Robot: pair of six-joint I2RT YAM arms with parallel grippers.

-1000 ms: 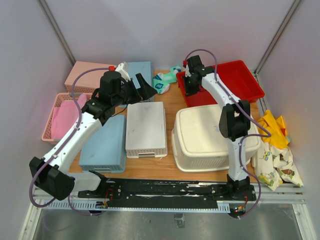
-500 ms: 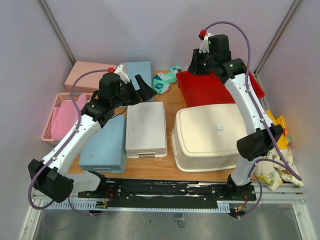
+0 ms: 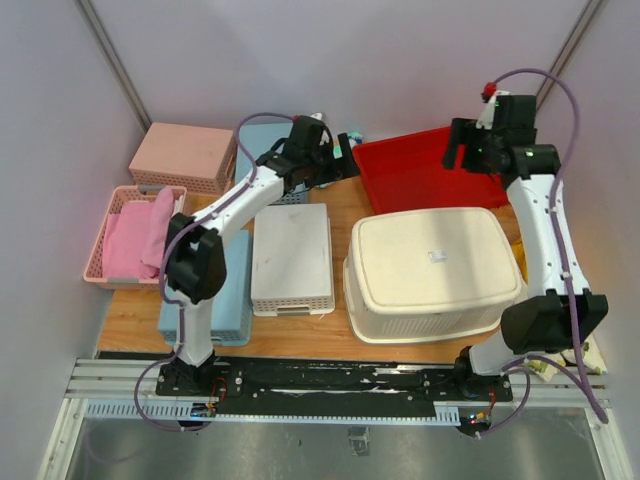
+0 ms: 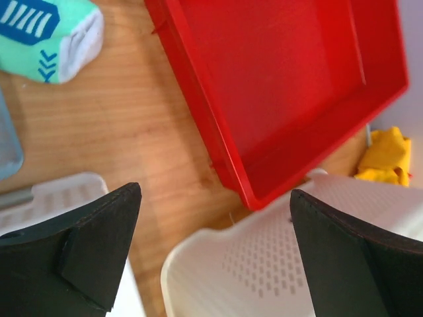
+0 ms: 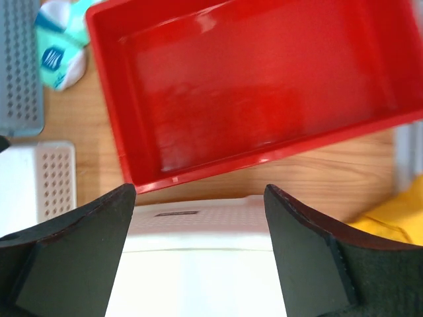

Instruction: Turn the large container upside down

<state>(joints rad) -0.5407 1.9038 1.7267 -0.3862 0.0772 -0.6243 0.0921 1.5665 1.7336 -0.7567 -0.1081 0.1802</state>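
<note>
My gripper will turn the red tray [image 3: 418, 182] over, and I expect the tray to tip up on edge as one stiff piece, because straight raised walls [image 3: 366, 182] brace its flat bottom.
The large container [image 3: 430, 270] is a cream perforated basket standing upside down at the table's centre-right, smooth base up with a small sticker. Its corner shows in the left wrist view [image 4: 264, 271] and its back edge in the right wrist view [image 5: 198, 264]. My left gripper [image 3: 336, 167] hangs open at the back centre, over bare wood beside the container's far left corner [image 4: 215, 247]. My right gripper [image 3: 460, 156] hovers open above the red tray, just behind the container [image 5: 198, 244]. Neither one touches anything.
A flat red tray [image 3: 415, 170] lies behind the container. A smaller white basket [image 3: 291, 255] and a blue one [image 3: 215, 290] sit upside down to its left. Pink baskets [image 3: 130, 235] stand at far left. A sock [image 4: 46, 30] and yellow cloth [image 4: 386, 155] lie nearby.
My right gripper has opened, lifted and swung right, from the red tray's left edge to above the tray. My left arm has swung from the back left to the back centre.
</note>
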